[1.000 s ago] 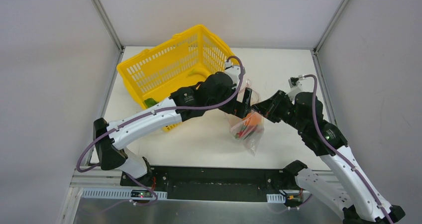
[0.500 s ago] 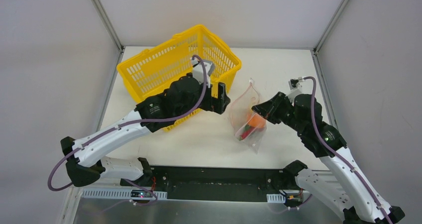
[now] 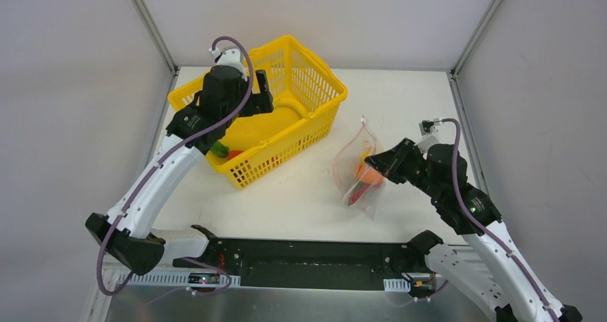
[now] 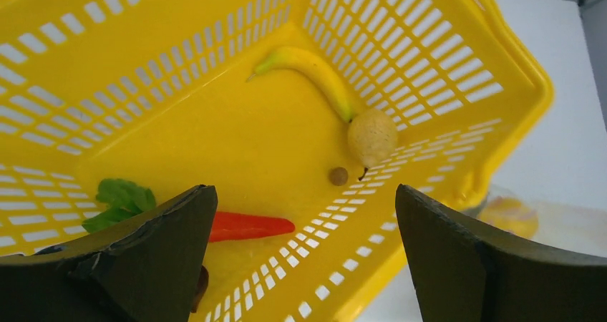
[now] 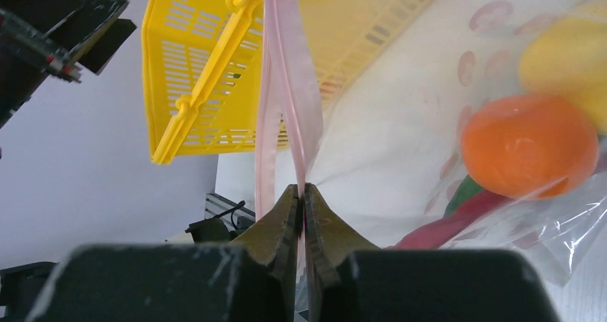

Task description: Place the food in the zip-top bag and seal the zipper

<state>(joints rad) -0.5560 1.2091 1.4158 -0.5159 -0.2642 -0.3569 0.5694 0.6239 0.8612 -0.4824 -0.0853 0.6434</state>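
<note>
The top of the pear is uncovered next to the banana's tip (image 4: 348, 114). My left gripper should carry on moving its open fingers down until they are around the pear's sides, and then close.
The clear zip-top bag (image 3: 348, 159) with pink dots hangs right of centre. My right gripper (image 3: 374, 166) is shut on its pink zipper strip (image 5: 304, 114) and holds that edge up; the mouth gapes. Inside the bag are an orange fruit (image 5: 530, 147), a yellow piece (image 5: 565, 64), a red chili (image 5: 444, 229) and a green pepper (image 5: 465, 193). My left gripper (image 4: 304, 265) is open and empty above the yellow basket (image 3: 315, 57). In the basket lie a banana (image 4: 315, 75), a pear (image 4: 372, 136) and a carrot with a green leafy top (image 4: 122, 197).
The basket stands tilted at the back left of the white table (image 3: 300, 193). A small brown ball (image 4: 338, 175) lies on the basket floor by the pear. Grey walls close in the table on three sides.
My left arm has swung away from the bag, left and back, and now hovers over the basket with its jaws open. My right gripper keeps its hold on the bag.
</note>
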